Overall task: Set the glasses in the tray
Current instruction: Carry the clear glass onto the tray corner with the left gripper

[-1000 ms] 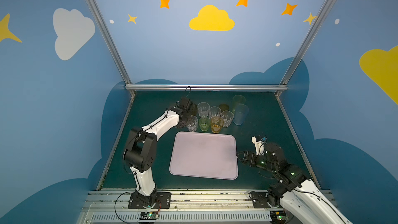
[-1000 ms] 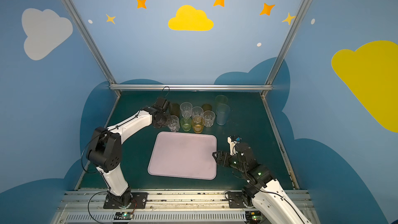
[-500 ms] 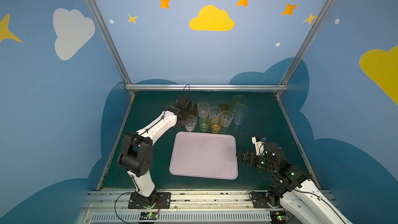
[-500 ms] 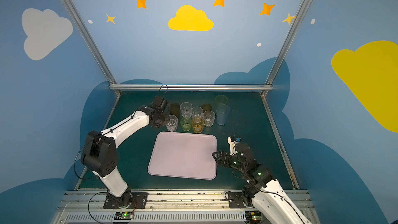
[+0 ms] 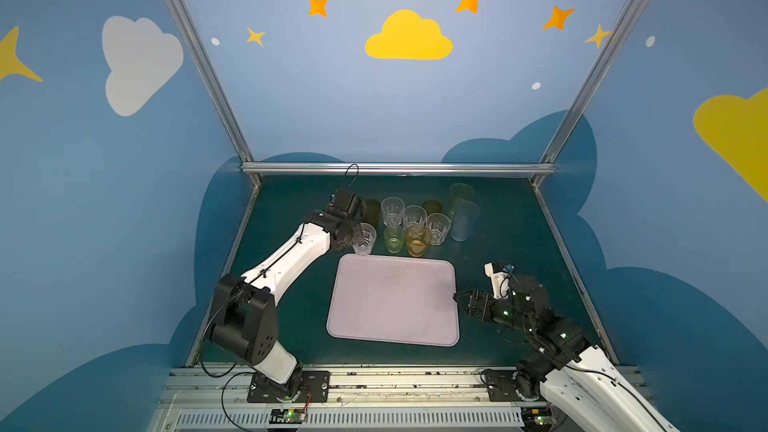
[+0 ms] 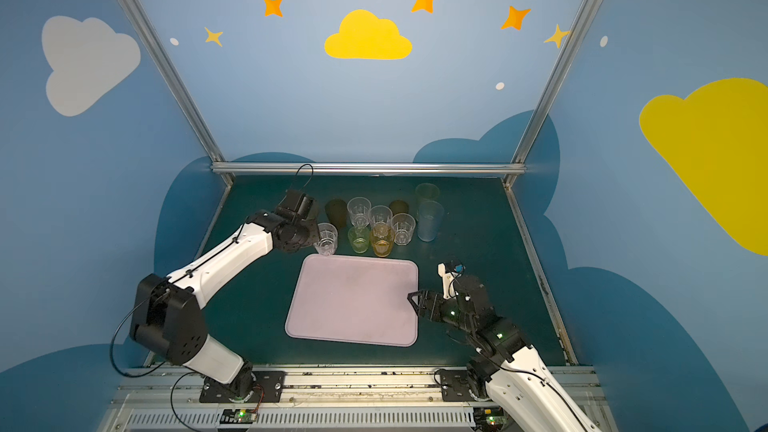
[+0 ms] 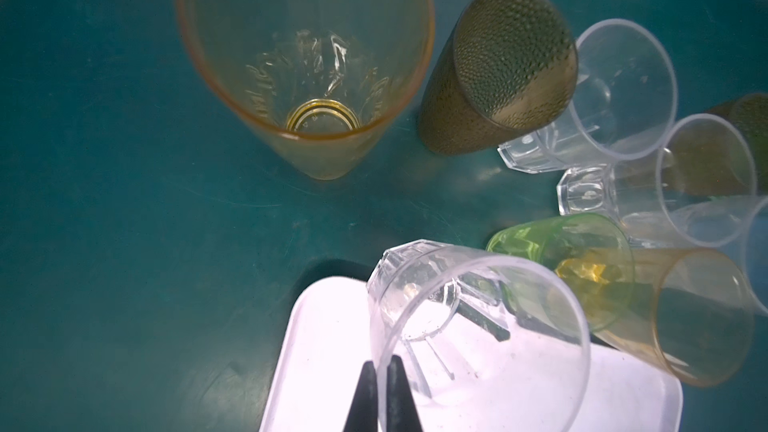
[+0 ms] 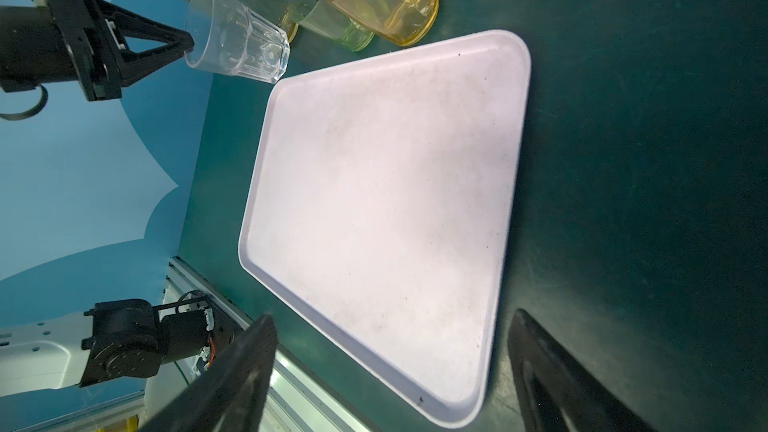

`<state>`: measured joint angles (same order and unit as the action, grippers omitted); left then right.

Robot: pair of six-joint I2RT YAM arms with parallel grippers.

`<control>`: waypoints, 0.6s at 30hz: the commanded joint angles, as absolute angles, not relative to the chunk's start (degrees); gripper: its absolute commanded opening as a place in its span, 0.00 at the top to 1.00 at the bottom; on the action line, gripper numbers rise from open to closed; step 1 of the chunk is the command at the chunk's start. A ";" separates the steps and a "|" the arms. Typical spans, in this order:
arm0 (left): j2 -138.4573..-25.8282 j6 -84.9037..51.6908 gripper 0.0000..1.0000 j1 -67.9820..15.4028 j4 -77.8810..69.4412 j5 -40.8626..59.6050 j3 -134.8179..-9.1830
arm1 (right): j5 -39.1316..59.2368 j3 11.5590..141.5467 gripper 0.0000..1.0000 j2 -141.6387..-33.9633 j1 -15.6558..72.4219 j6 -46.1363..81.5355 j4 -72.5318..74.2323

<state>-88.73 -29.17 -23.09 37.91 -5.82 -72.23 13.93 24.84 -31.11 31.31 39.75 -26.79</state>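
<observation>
The clear faceted glass point(image 5: 364, 243) hangs base-down and the tray's near corner point(image 5: 343, 318) is free, so the robot's left gripper should keep going there and let go once the glass's base rests flat.
My left gripper point(image 7: 381, 367) is shut on the rim of a short clear faceted glass point(image 7: 457, 309), one finger inside and one outside. That glass point(image 5: 365, 239) hangs tilted at the far left corner of the pale lilac tray point(image 5: 395, 301), which holds nothing. The other glasses stand in a cluster behind the tray: green point(image 5: 393, 239), orange point(image 5: 417, 240), clear point(image 5: 392, 211), brown point(image 5: 370, 211), blue point(image 5: 464, 221). A tall orange glass point(image 7: 307, 64) shows in both wrist views. My right gripper point(image 5: 459, 303) is open and empty at the tray's right edge.
A dark green mat point(image 5: 507, 243) covers the table, closed in by blue walls and metal posts. A tall green glass point(image 5: 460, 195) stands at the back of the cluster. A metal rail point(image 5: 395, 380) runs along the front edge.
The left arm's elbow has swung down toward the front rail, and the clear glass in its gripper has shifted slightly left. The right arm has not moved.
</observation>
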 commanded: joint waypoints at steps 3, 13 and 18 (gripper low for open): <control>-81.82 -29.13 0.96 -24.02 40.74 -5.84 -68.99 | 15.20 24.18 0.14 -31.17 31.19 40.34 -23.41; -69.19 -31.56 0.96 -26.86 47.16 -8.15 -61.33 | 17.20 27.30 0.14 -33.11 31.03 40.33 -23.11; -62.81 -33.65 0.96 -27.59 51.74 -9.49 -57.63 | 19.29 27.05 0.13 -33.40 31.13 41.75 -20.68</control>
<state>-66.26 -31.68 -27.18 47.46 -7.46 -59.07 17.32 25.67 -33.41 31.31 40.58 -23.29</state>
